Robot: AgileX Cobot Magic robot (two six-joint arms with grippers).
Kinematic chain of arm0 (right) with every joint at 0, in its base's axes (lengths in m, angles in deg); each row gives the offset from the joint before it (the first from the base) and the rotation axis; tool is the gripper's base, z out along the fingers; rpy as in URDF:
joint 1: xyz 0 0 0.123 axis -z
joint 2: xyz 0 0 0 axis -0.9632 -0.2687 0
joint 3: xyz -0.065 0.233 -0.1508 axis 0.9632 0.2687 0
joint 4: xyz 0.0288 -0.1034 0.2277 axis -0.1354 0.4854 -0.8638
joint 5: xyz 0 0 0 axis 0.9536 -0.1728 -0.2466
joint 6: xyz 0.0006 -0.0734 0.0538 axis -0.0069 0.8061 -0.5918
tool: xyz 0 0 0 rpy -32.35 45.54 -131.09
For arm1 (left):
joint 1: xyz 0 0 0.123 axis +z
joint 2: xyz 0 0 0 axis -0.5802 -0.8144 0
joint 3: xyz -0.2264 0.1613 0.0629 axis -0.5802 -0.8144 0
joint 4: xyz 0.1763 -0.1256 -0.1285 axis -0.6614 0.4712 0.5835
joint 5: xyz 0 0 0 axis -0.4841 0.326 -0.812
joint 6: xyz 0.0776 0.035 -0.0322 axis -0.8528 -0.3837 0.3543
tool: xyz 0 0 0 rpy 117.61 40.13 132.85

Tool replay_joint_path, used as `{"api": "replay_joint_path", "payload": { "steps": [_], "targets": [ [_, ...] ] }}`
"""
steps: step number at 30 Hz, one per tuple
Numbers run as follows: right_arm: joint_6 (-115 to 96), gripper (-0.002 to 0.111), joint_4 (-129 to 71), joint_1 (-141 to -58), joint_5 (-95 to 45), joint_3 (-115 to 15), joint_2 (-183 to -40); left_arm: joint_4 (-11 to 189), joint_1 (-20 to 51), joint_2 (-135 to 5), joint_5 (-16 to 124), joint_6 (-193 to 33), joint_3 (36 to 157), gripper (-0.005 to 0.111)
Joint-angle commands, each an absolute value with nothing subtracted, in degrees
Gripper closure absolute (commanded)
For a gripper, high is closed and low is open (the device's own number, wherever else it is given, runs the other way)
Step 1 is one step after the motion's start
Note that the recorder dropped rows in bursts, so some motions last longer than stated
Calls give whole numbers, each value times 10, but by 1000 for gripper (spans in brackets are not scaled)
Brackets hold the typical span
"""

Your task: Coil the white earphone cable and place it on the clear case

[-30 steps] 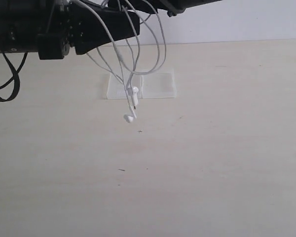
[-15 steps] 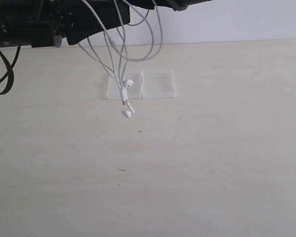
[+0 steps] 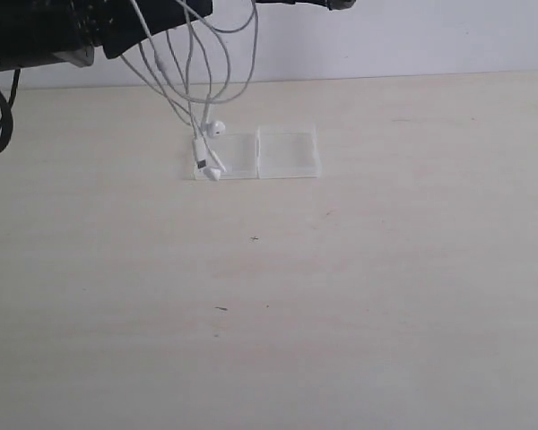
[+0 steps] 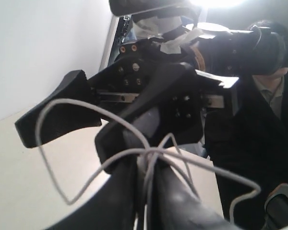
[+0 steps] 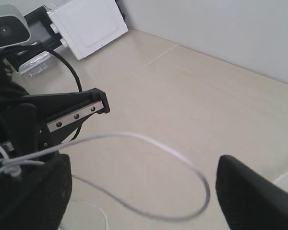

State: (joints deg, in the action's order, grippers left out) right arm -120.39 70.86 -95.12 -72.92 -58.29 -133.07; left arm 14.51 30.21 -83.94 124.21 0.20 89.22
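Observation:
A cable loop [image 5: 207,191] is hanging between the open fingers of my right gripper, so next I move that gripper back before my left gripper lowers the cable onto the clear case [image 3: 240,155].
The white earphone cable [image 3: 200,152] hangs in loose loops from my left gripper [image 3: 193,11] at the top left of the exterior view. One earbud [image 3: 215,128] dangles over the left half of the clear case [image 3: 287,154]. The other earbud [image 3: 212,174] is at that half's front edge; contact cannot be told. In the left wrist view my left gripper [image 4: 146,160] is shut on a bunch of cable [image 4: 89,108] strands. My right gripper [image 5: 144,191] stands wide open, with a cable loop [image 5: 182,160] between its fingers, untouched. It barely shows in the exterior view, at the top edge [image 3: 305,3].
The pale wooden table [image 3: 341,296] meets a white wall at the back. A white box [image 5: 89,24], a camera [image 5: 7,28] and a clear tub [image 5: 36,64] sit beyond the table's far corner. A person with a headset [image 4: 269,96] is behind the arms.
My left gripper has carried the cable left and farther back. The dangling earbuds have swung from in front of the case to over its left half. The right arm has drawn upward.

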Motion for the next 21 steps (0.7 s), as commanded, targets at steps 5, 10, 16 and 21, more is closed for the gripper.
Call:
{"api": "replay_joint_path", "payload": {
  "steps": [5, 10, 16, 21],
  "targets": [
    [-1207, 30, 706, -949, -750, -584, -1327, 185, 303, -836, 1238, 19, 893, 107],
    [-1208, 30, 706, -930, -760, -584, -1327, 185, 303, -836, 1238, 19, 893, 107],
    [-1222, 30, 706, -907, -802, -584, -1327, 196, 303, -836, 1223, 12, 893, 107],
    [-1223, 30, 706, -903, -826, -584, -1327, 211, 303, -836, 1204, 0, 893, 107]
  ]
}}
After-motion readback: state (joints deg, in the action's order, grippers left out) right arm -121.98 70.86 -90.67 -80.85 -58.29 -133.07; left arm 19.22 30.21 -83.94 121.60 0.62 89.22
